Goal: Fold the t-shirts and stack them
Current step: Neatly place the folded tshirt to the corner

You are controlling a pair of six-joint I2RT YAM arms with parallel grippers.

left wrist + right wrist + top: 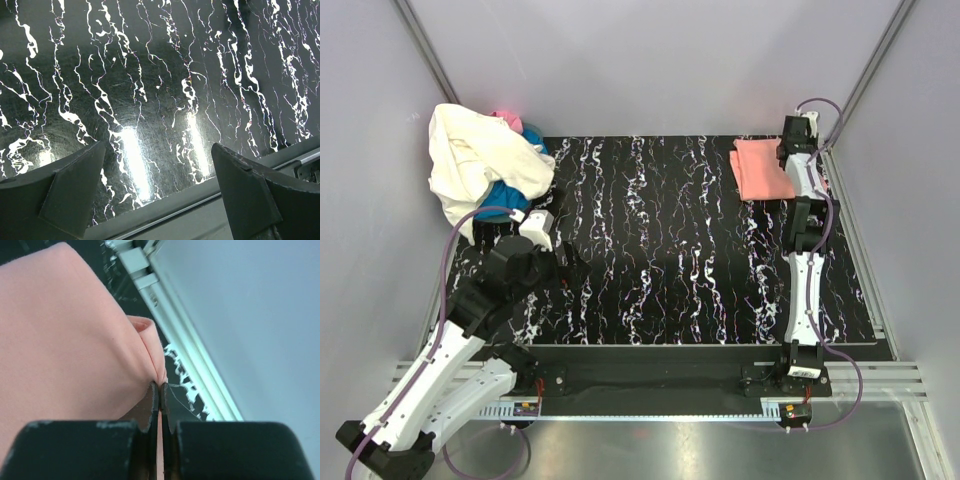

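The salmon shirt's pinched edge (pixel 159 366) is still short of the light rail (pixel 188 356), and the mat ahead is open. My right gripper should keep pulling until the edge meets the rail, then let go.
A folded salmon-pink t-shirt (pixel 760 168) lies flat at the back right of the black marbled mat (pixel 670 250). My right gripper (pixel 790 152) is at its right edge, shut on a pinch of the salmon cloth (pixel 65 340); in the right wrist view the gripper (pixel 160 386) has its jaws closed with cloth between them. A crumpled pile sits at the back left: a cream-white shirt (pixel 475 165) on top, a blue one (pixel 505 197) under it, a bit of hot pink (pixel 506 118) behind. My left gripper (pixel 576 266) is open and empty over the mat, near the pile; the left wrist view (pixel 159 147) shows only mat between its fingers.
Grey walls enclose the cell on three sides. A metal rail (pixel 650 385) runs along the mat's near edge by the arm bases, and a light rail (pixel 195 360) runs beside the mat's right edge next to the salmon shirt.
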